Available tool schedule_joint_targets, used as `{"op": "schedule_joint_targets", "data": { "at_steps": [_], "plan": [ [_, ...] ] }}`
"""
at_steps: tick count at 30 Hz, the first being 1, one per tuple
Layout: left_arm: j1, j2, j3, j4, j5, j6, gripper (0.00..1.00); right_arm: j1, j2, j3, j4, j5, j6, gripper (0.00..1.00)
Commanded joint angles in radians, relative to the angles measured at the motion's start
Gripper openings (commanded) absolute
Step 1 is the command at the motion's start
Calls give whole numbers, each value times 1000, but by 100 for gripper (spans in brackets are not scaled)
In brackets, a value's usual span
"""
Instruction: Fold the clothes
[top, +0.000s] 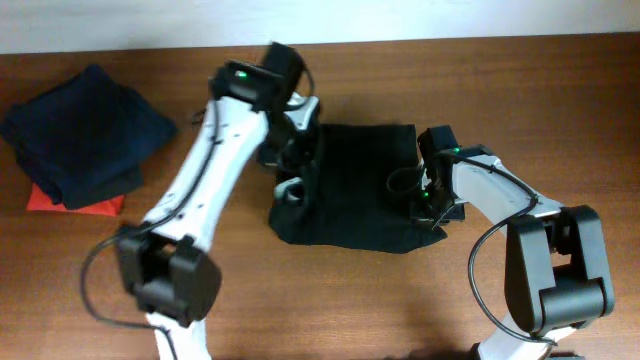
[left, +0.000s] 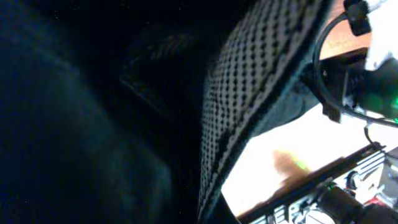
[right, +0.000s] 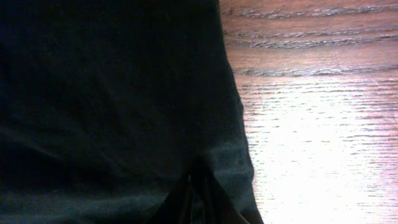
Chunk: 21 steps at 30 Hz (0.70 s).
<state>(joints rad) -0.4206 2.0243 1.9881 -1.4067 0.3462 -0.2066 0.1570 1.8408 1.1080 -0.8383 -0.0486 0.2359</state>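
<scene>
The folded navy-blue garment (top: 88, 140) is too far away for my right gripper to reach, so my left gripper should grab the black garment (top: 286, 224) by its edge and bring it there.
The clothes (top: 355, 190) are one black garment lying partly folded in the middle of the wooden table. My left gripper (top: 295, 170) is at its left edge. In the left wrist view black fabric (left: 93, 124) covers the left and middle with a mesh inner layer (left: 249, 93) showing, and the fingers are hidden by it; the other arm and the table show at the right. My right gripper (top: 425, 195) is at the garment's right edge. In the right wrist view its fingers (right: 196, 190) are shut, pinching the black fabric (right: 112, 93) near its edge.
A folded navy-blue garment (top: 85, 135) lies at the far left on a small flat red item (top: 75, 205). Bare wooden table (top: 560, 110) shows to the right, also in the right wrist view (right: 311, 93).
</scene>
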Motion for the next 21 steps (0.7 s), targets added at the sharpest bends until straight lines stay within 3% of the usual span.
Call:
{"op": "schedule_joint_targets", "data": {
  "at_steps": [1, 4, 9, 14, 18, 19, 20, 21],
  "plan": [
    [-71, 84, 9, 72, 58, -50, 1, 5, 0, -18, -2, 15, 6, 11],
    [-127, 114, 9, 166, 91, -74, 1, 5, 0, -18, -2, 5, 8, 11],
    [-189, 115, 9, 274, 110, -226, 1, 5, 0, -18, -3, 0, 8, 11],
    [-226, 115, 9, 326, 148, -235, 1, 5, 0, -18, -2, 0, 8, 11],
    [-229, 115, 9, 370, 148, -234, 18, 5, 0, -18, -7, -3, 8, 11],
    [-229, 115, 9, 389, 147, -233, 38, -1, -1, -6, -40, 19, 9, 13],
    [-222, 115, 9, 409, 147, -221, 48, -31, -14, 42, -112, 95, 75, 14],
    [-206, 115, 9, 433, 138, -169, 49, -71, -37, 106, -166, 137, 80, 15]
  ]
}}
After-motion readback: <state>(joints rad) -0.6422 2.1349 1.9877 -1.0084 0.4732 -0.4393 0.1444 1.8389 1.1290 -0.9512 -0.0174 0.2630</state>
